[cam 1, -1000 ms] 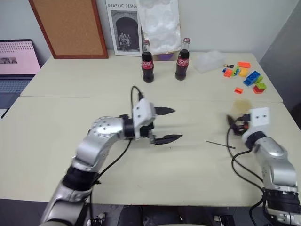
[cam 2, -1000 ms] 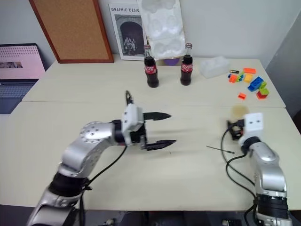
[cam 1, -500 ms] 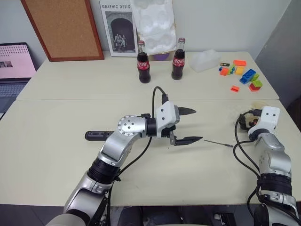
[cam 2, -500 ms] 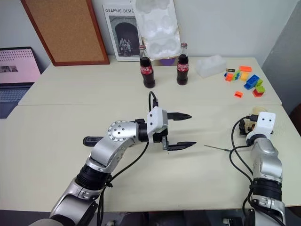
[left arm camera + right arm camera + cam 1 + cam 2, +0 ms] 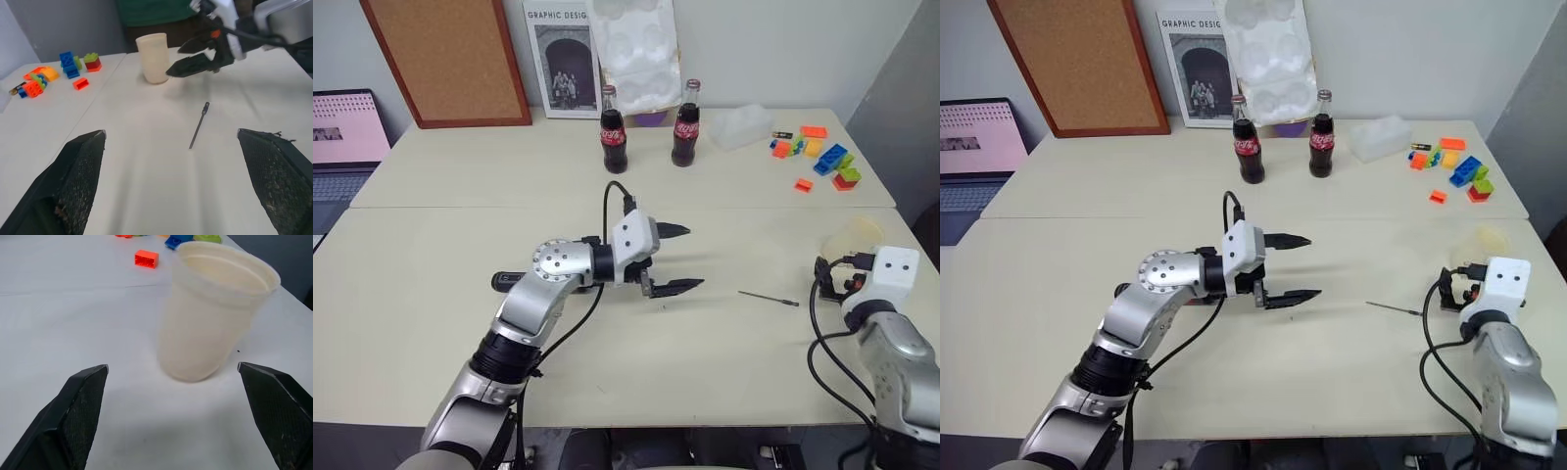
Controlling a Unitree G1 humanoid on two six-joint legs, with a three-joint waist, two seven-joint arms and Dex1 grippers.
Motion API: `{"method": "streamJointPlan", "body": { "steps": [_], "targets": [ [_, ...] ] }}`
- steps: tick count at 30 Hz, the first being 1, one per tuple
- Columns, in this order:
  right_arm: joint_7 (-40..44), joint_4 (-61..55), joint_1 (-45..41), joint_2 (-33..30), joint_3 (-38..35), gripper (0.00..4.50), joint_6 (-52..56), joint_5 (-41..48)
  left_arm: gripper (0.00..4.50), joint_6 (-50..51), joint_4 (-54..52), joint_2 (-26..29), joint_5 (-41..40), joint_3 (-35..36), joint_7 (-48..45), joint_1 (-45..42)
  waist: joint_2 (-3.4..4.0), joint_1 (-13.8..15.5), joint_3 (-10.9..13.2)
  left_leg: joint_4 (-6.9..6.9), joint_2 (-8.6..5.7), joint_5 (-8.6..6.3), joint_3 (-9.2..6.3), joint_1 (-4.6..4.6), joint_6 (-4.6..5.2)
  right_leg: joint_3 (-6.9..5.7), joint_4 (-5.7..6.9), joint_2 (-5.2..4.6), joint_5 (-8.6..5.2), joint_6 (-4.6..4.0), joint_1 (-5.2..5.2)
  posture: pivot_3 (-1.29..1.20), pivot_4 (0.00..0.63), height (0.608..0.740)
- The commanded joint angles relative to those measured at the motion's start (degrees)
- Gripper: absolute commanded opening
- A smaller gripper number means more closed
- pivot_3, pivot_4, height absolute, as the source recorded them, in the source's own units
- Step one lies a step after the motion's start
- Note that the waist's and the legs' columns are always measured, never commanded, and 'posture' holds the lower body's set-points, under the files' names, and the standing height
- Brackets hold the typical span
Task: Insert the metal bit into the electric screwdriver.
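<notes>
The electric screwdriver's thick black end [image 5: 503, 282] pokes out beyond my forearm, so I expect a narrow, empty socket to be hidden at its other end.
The metal bit [image 5: 769, 297] lies flat on the cream table [image 5: 724, 362], a thin silver rod between my two arms; it also appears as a bit [image 5: 198, 125] in the left wrist view. My left gripper [image 5: 677, 259] hovers open just left of it, pointing toward it, with nothing between its fingers [image 5: 73, 186]. The electric screwdriver [image 5: 506, 282] lies on the table behind my left forearm, with just its black end showing. My right gripper [image 5: 193, 53] stands open at the right edge of the table, empty, facing a cream paper cup [image 5: 210, 318].
The cup [image 5: 858, 235] stands just beyond my right gripper. Two cola bottles [image 5: 613, 142] stand at the back centre. Coloured toy bricks [image 5: 822, 155] and a clear plastic box [image 5: 744, 125] lie back right. A cork board, a poster and a laptop [image 5: 342, 132] line the back.
My right gripper has drawn back toward me, away from the cup. My left gripper reached toward the bit, then pulled back a little leftward. The bit has not moved.
</notes>
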Motion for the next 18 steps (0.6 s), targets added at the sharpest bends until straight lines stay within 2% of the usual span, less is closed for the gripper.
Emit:
{"method": "streamJointPlan", "body": {
  "steps": [1,5,9,13,18],
  "targets": [
    [8.39,-9.28,5.47,-5.61,-1.17,4.46,0.88,3.61,4.5,2.82,-1.75,5.1,-3.5,6.19,-2.62,-0.92,0.0,-0.16,0.0,-0.01,0.02,0.0,-0.01,0.01,0.0,-0.01,0.0,0.02,-0.03,0.03,0.0,0.0,0.15,0.74],
    [16.94,-13.76,8.69,-12.27,-0.2,4.46,1.23,7.18,4.5,5.43,0.06,10.18,-4.56,9.32,-4.74,-1.74,0.02,-0.18,0.01,0.04,0.02,0.0,0.05,0.02,0.0,0.05,0.0,0.02,-0.1,0.16,0.0,0.0,0.15,0.74],
    [27.08,-19.53,7.37,-18.46,4.17,4.46,0.87,14.04,4.5,6.48,0.57,16.01,-4.49,10.38,-8.95,-1.69,0.0,-0.15,0.03,0.05,0.03,0.0,0.03,0.03,0.0,0.02,0.0,0.02,-0.1,0.16,0.02,0.0,0.15,0.74],
    [32.51,-21.1,2.99,-23.1,8.56,4.46,2.86,19.08,4.5,1.6,0.78,24.36,0.6,6.93,-16.57,-1.52,-0.08,-0.07,0.07,0.0,0.04,0.0,0.01,0.0,0.0,-0.01,-0.08,0.03,-0.1,0.16,0.01,0.0,0.15,0.74],
    [34.59,-18.91,-1.86,-26.07,13.44,4.46,3.62,19.91,4.5,0.24,0.96,32.4,6.64,1.97,-23.74,-3.5,-0.21,0.14,0.16,0.02,0.04,-0.01,0.02,-0.05,-0.01,-0.02,-0.12,0.01,-0.15,0.07,-0.01,0.0,0.15,0.74]
  ]
}}
